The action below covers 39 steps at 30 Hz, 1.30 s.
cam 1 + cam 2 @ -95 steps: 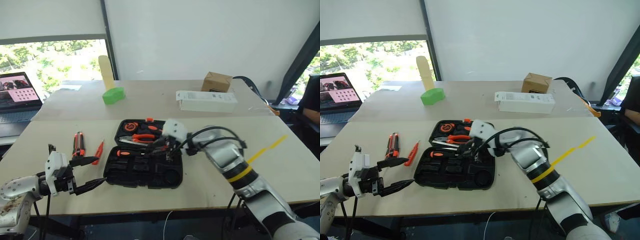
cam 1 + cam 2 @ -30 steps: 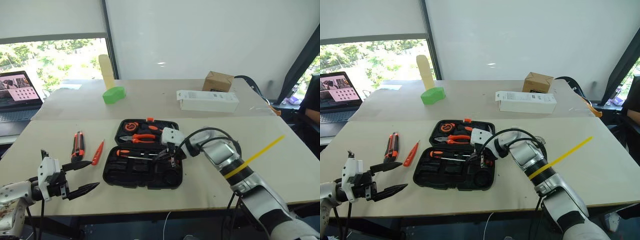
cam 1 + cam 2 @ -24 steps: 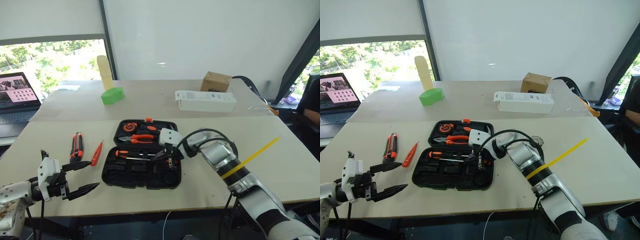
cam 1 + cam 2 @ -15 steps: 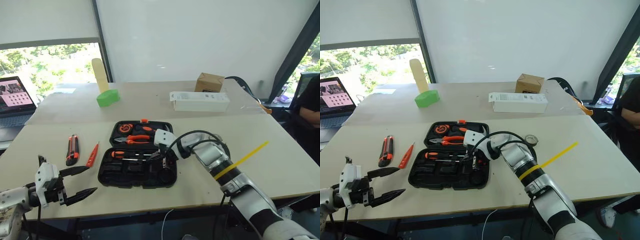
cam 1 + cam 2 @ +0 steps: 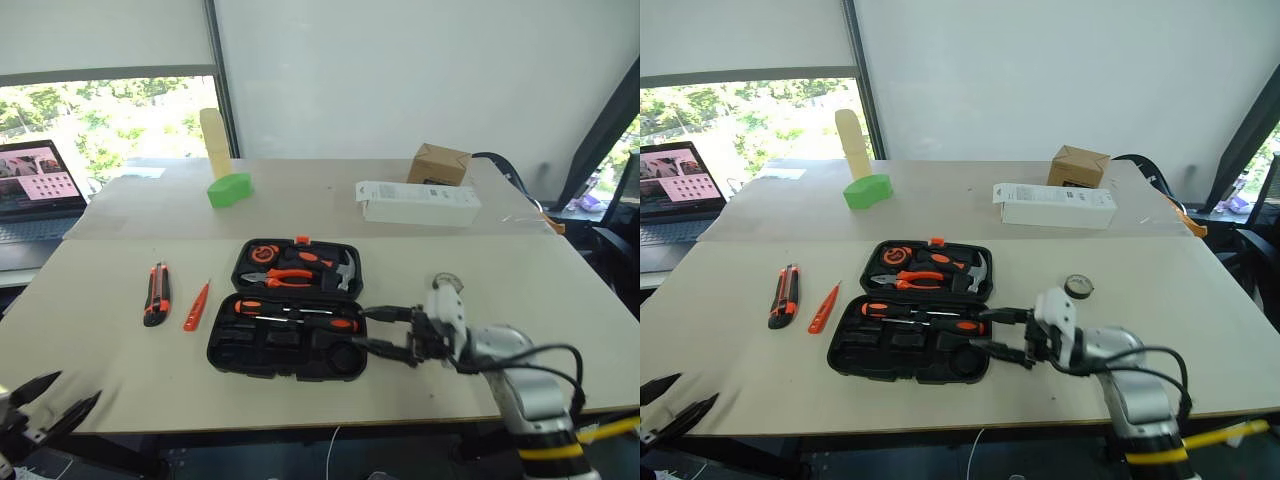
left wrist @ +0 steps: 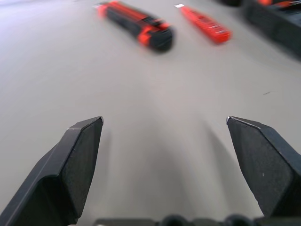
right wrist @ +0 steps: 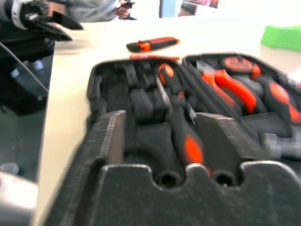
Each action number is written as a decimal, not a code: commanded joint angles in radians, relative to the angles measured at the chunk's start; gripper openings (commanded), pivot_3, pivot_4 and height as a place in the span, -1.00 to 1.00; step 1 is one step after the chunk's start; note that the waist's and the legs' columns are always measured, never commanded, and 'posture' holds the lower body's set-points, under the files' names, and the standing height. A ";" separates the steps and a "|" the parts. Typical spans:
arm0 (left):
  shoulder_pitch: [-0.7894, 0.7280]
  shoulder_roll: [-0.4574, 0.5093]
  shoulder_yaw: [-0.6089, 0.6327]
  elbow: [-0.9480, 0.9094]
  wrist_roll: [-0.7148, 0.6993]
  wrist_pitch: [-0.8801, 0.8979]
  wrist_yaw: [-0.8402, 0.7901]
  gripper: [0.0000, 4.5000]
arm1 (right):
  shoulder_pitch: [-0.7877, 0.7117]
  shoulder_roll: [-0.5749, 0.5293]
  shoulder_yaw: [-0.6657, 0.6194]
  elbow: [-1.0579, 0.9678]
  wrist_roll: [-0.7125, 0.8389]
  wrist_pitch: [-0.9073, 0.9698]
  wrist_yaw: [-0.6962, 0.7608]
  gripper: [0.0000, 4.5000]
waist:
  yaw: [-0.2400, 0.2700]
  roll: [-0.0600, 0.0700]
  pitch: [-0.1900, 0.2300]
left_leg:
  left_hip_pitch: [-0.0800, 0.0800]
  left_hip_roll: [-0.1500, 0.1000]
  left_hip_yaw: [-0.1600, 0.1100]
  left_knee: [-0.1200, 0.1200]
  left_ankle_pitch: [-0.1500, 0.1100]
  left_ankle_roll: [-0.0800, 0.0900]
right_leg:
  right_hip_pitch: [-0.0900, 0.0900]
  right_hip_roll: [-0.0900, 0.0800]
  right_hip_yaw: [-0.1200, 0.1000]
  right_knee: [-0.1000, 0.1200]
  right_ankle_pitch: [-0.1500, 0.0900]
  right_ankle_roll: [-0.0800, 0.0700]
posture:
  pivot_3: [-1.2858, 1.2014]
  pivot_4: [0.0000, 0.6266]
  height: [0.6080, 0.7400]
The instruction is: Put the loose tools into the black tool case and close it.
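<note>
The slim orange tester screwdriver (image 5: 197, 306) will settle in alongside the screwdrivers when the robot lowers it, because the near half of the case shows an empty hollow (image 5: 243, 328) beside them.
The black tool case (image 5: 262, 352) lies open at the table's middle. Two screwdrivers (image 5: 298, 313) rest in its near half; pliers (image 5: 283, 276), a hammer and a tape measure sit in the far half. Left of the case, the utility knife (image 5: 155, 295) and the slim orange tester screwdriver (image 5: 196, 305) lie on the table. To the case's right is the black tape roll (image 5: 1077, 286). My right gripper (image 5: 362, 330) hovers open and empty at the case's right edge, pointing left. Near the front left corner, my left gripper (image 5: 78, 387) is open, well short of the knife (image 6: 141, 26).
A white oblong box (image 5: 415, 203), a cardboard box (image 5: 438, 163) and a green object (image 5: 228, 189) stand on the far table. A laptop (image 5: 35, 190) sits at the far left. The front table edge runs just below both grippers.
My right gripper has opened and drawn back right, out of the case, leaving a screwdriver in the near half. The left gripper has dropped back toward the front left corner. The camera also shifted.
</note>
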 commanded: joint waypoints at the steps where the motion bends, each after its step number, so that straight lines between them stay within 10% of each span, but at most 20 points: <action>1: 0.009 0.009 -0.010 -0.123 -0.017 0.124 0.093 1.00 | 0.060 -0.022 -0.078 -0.052 0.083 -0.080 0.008 0.99 | 0.000 0.000 0.000 | 0.002 0.001 0.000 0.000 0.000 0.000 | 0.003 0.001 0.000 -0.001 0.000 0.000 | 0.03 -0.52 1.00; 16: -0.681 0.112 -0.429 -0.514 -0.127 1.185 0.735 1.00 | -0.224 -0.138 0.053 -0.159 0.120 0.176 -0.133 0.99 | -0.003 -0.002 0.003 | 0.016 0.004 -0.001 -0.001 0.003 -0.009 | 0.009 0.010 0.006 0.012 0.001 -0.003 | 0.03 -0.52 1.00; 27: -0.847 -0.019 -0.554 -0.371 0.009 1.273 0.843 1.00 | -0.266 -0.175 0.093 -0.173 0.128 0.228 -0.119 0.99 | -0.001 -0.003 0.003 | 0.012 0.002 -0.003 0.000 0.002 -0.011 | 0.007 0.010 0.009 0.008 0.000 -0.002 | 0.03 -0.52 1.00; 39: -0.852 -0.068 -0.548 -0.332 0.046 1.300 0.812 0.33 | -0.221 -0.195 0.074 -0.215 0.164 0.246 -0.130 1.00 | 0.008 -0.003 0.003 | 0.011 0.000 -0.005 0.000 0.002 -0.011 | 0.007 0.009 0.008 0.009 0.000 -0.002 | 0.03 -0.52 1.00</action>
